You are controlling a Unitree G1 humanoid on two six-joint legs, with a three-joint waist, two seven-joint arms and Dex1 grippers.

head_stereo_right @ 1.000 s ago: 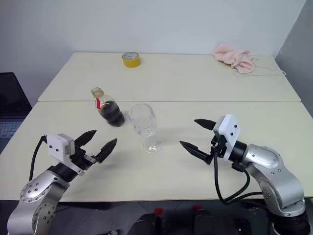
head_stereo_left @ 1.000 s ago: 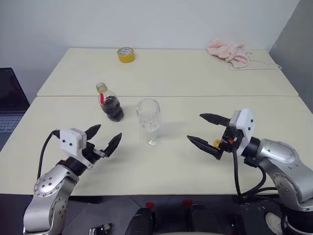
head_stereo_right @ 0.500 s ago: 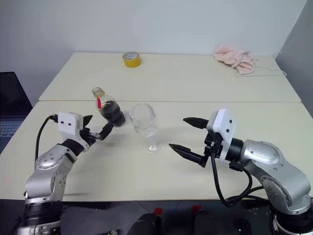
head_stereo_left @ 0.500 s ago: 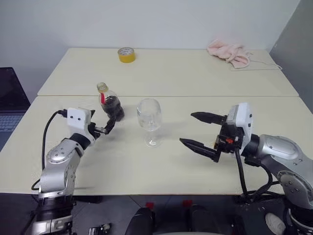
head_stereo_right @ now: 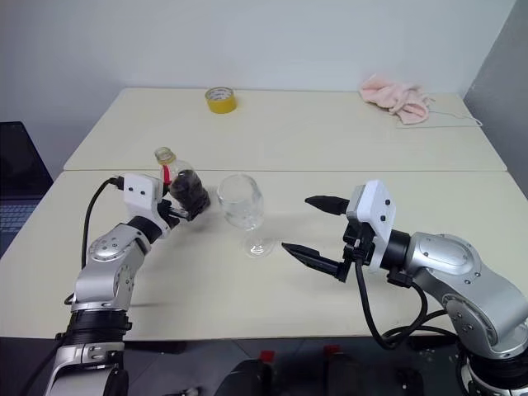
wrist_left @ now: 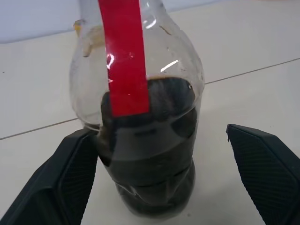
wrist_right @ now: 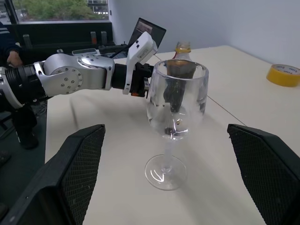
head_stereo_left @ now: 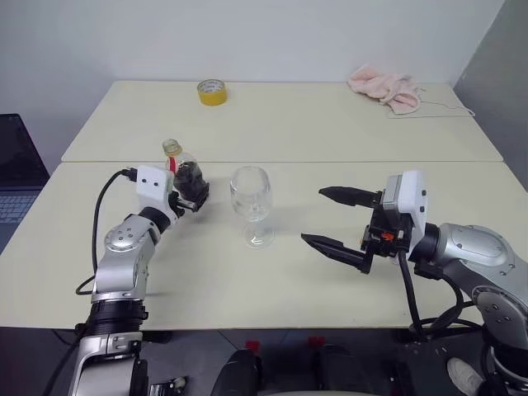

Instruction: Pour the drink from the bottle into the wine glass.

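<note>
The dark drink (head_stereo_left: 190, 180) will flow out in a thin stream when I tilt the bottle, because the bottle's yellow-orange top (head_stereo_left: 171, 146) looks like an open ring.
The bottle (head_stereo_left: 190, 178) stands on the near table, left of centre. It is small and clear, with a red label strip and a yellow-orange top (head_stereo_left: 172, 148), and its lower half holds the dark drink (wrist_left: 150, 164). My left gripper (head_stereo_left: 189, 198) is open, with one black finger on each side of the bottle's belly. The left finger (wrist_left: 70, 178) sits right against the bottle and the other (wrist_left: 265, 168) stands apart from it. The empty wine glass (head_stereo_left: 251, 198) stands upright just right of the bottle. My right gripper (head_stereo_left: 313, 215) hovers open to the right of the glass, pointing toward it.
A yellow tape roll (head_stereo_left: 212, 91) and a pink cloth (head_stereo_left: 384, 88) lie on the far table, beyond the seam (head_stereo_left: 346, 162) between the two tables. A laptop (head_stereo_left: 12, 177) sits off the left edge. A person (wrist_right: 9, 49) is seen beyond my left arm.
My left arm has reached forward from the table's front, bringing its open gripper around the bottle. The right gripper has drifted slightly left toward the glass. Bottle and glass have not moved.
</note>
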